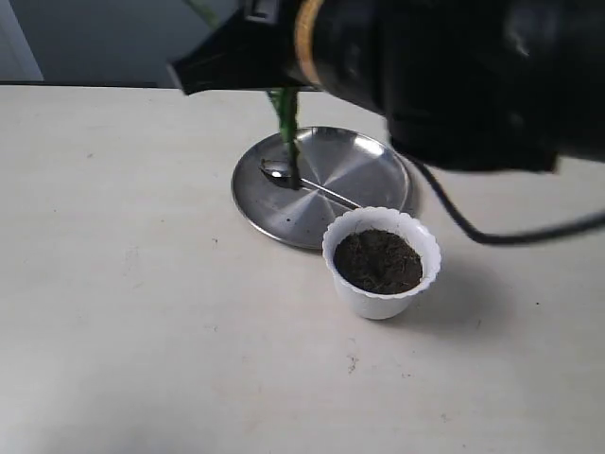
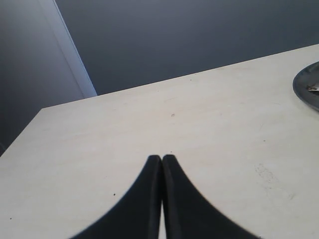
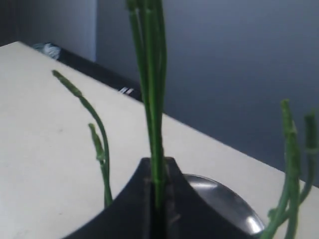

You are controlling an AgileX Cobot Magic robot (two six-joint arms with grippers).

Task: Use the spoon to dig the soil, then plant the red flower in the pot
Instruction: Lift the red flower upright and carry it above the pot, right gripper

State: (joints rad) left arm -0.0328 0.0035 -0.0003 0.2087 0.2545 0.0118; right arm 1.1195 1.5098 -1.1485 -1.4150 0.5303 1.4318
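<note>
The lower end of the stems (image 1: 293, 176) is hanging high and to one side of the pot. Next, I swing my right gripper to the right and lower the stems into the soil (image 1: 378, 262).
My right gripper (image 1: 189, 71) (image 3: 158, 162) is shut on the red flower's green stems (image 3: 152, 99), high over the table. Its red blooms are out of view. The stem bundle (image 1: 285, 123) hangs below the arm, and its lower end overlaps the spoon's bowl in the exterior view; whether it touches the plate I cannot tell. The silver spoon (image 1: 276, 172) lies on the steel plate. The white scalloped pot (image 1: 378, 303) stands just in front of the plate, to the right, filled with dark soil (image 1: 378, 260). My left gripper (image 2: 162, 158) is shut on nothing above bare table, out of the exterior view.
The round steel plate (image 1: 350, 161) (image 2: 309, 87) (image 3: 224, 199) sits behind the pot. The bulky right arm and its black cable (image 1: 492, 236) fill the upper right of the exterior view. Loose grassy sprigs (image 3: 102, 149) stick out beside the right jaws.
</note>
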